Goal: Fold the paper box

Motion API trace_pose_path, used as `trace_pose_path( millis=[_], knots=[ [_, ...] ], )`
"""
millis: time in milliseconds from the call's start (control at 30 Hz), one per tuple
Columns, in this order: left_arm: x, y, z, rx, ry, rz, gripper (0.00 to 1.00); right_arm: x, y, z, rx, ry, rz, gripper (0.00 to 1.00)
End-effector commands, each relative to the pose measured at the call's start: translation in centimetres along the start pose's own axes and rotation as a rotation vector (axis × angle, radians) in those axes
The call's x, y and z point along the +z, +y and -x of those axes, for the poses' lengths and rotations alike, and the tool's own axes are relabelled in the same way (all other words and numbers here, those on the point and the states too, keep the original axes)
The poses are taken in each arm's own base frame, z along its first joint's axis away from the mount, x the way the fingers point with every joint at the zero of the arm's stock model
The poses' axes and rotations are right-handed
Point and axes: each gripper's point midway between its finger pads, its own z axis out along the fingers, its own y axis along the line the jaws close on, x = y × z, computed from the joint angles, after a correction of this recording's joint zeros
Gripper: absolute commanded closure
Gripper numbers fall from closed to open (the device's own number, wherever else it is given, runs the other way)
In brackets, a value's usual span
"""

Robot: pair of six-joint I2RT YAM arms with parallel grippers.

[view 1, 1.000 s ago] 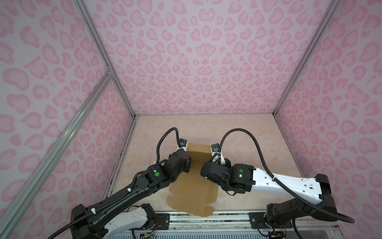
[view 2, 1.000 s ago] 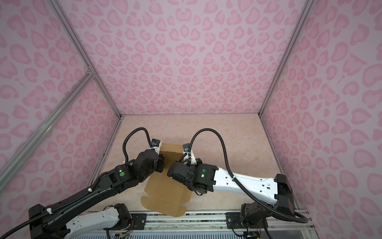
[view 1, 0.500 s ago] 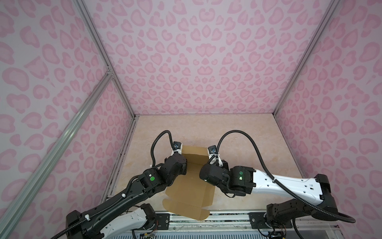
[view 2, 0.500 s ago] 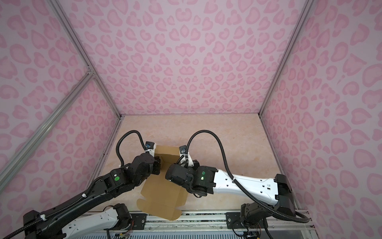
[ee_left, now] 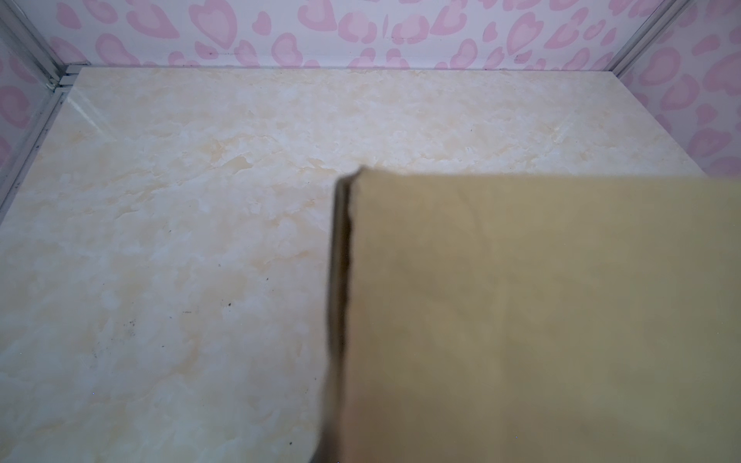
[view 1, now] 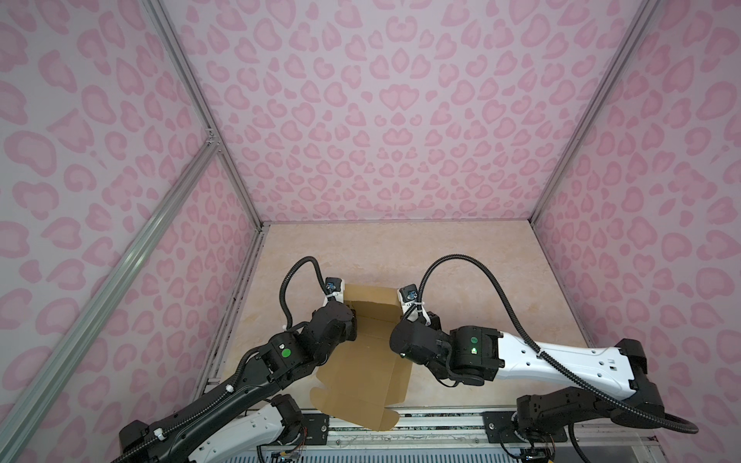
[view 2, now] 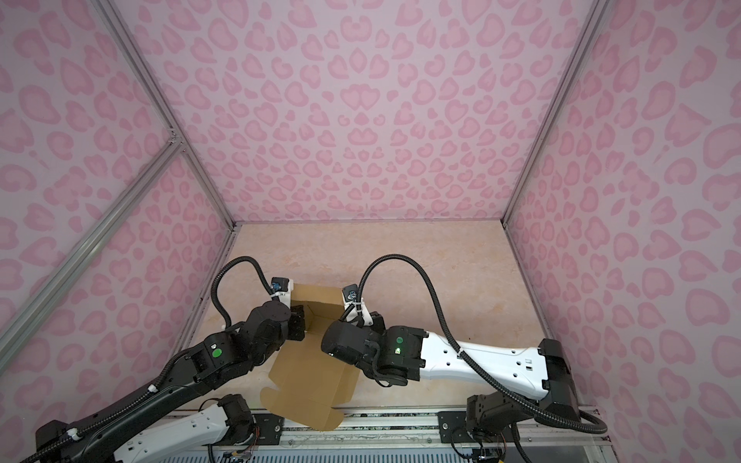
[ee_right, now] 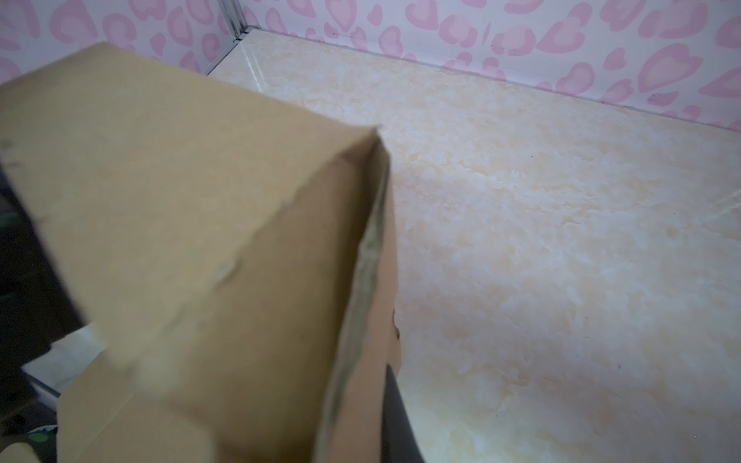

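Note:
The box's back side (view 1: 374,298) is up and my left gripper is holding the box's left side. My right gripper should next open to let go of the right side (view 1: 399,383), then move away from the box.
The paper box (view 1: 363,360) (view 2: 316,373) is a brown cardboard sheet, partly folded, with its back wall (view 1: 371,296) raised and its front flap hanging over the table's front edge. My left gripper (ee_left: 335,441) is at the box's left side wall, and the cardboard edge runs straight into its shut jaws, hiding the fingers. On the right side wall my right gripper (ee_right: 361,417) is shut, with one dark finger (ee_right: 397,421) showing outside the wall. In both top views the gripper bodies hide the fingertips.
The marble tabletop (view 1: 401,252) stretches behind the box to the pink heart-patterned back wall (view 1: 381,120). Side walls with aluminium posts (view 1: 240,320) close in left and right. A metal rail (view 1: 441,425) runs along the front edge under the box's flap.
Both grippers and the box have shifted a little to the left and toward the front edge. The front flap now hangs farther over the rail.

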Motion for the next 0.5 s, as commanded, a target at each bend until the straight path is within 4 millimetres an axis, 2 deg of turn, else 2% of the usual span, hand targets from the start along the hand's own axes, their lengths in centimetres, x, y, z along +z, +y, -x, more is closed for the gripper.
trace_pose_path(
  millis=[0,467],
  knots=[
    [-0.1,0.7,-0.2,-0.049,-0.003,0.006,0.97,-0.7,2.6,1.3,0.051,-0.048,0.117,0.93],
    [0.4,2.6,-1.0,-0.064,0.033,0.091,0.97,-2.3,4.3,1.9,0.026,-0.086,0.206,0.93]
  ],
)
